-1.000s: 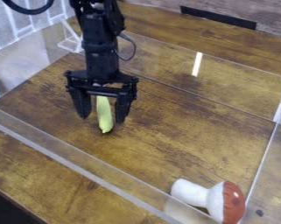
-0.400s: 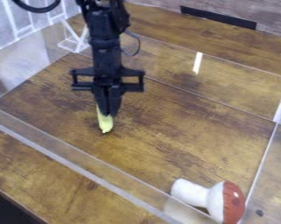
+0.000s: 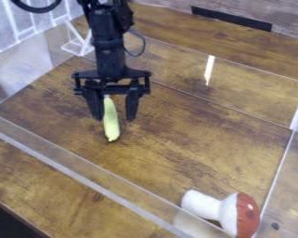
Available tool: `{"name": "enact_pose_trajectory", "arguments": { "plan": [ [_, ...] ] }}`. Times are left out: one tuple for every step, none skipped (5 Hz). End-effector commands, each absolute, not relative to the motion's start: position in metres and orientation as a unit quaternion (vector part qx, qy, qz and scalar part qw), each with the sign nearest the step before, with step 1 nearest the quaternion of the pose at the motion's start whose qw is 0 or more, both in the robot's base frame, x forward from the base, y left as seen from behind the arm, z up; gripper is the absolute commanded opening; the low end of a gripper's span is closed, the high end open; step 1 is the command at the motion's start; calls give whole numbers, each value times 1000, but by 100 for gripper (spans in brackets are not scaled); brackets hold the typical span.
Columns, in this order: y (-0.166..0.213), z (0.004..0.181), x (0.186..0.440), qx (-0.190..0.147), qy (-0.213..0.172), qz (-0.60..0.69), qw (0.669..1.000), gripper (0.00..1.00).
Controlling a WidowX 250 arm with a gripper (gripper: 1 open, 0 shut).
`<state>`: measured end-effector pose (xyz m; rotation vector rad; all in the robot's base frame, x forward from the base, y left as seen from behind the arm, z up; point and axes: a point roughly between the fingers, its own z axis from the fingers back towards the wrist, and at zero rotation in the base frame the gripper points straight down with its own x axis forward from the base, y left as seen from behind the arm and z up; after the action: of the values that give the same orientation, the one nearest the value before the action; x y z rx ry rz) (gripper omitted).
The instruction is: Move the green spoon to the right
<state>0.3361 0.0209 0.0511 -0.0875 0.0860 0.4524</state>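
Observation:
I should lift clear and come down nearer to the spoon's middle [image 3: 111, 121] before I carry it, because my gripper's fingers straddle only the green spoon's far end [image 3: 109, 102].
The green spoon [image 3: 110, 122] lies flat on the wooden table [image 3: 200, 130], a slim yellow-green strip running toward the camera; its metal end does not show. My gripper [image 3: 112, 113] points straight down over the spoon's far end. Its two black fingers [image 3: 96, 108] stand apart, one on each side of the handle, with a gap between them and the spoon. The gripper is open and holds nothing.
A toy mushroom [image 3: 223, 210] with a white stem and red cap lies at the front right. Clear plastic walls [image 3: 101, 191] fence the table along the front, left and right. A white wire rack [image 3: 74, 42] stands at the back left.
The jaws stood wide around the spoon, then closed above it without gripping it, and now stand partly apart again. The spoon lies where it did.

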Motion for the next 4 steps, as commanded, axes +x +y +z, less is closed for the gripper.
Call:
{"name": "enact_pose_trajectory", "arguments": {
  "plan": [
    [18,52,335,-45,30,243,968,0],
    [22,50,333,-50,30,261,964,100],
    [26,46,332,-49,31,237,970,100],
    [27,38,329,-47,33,221,974,0]
  ]
}}
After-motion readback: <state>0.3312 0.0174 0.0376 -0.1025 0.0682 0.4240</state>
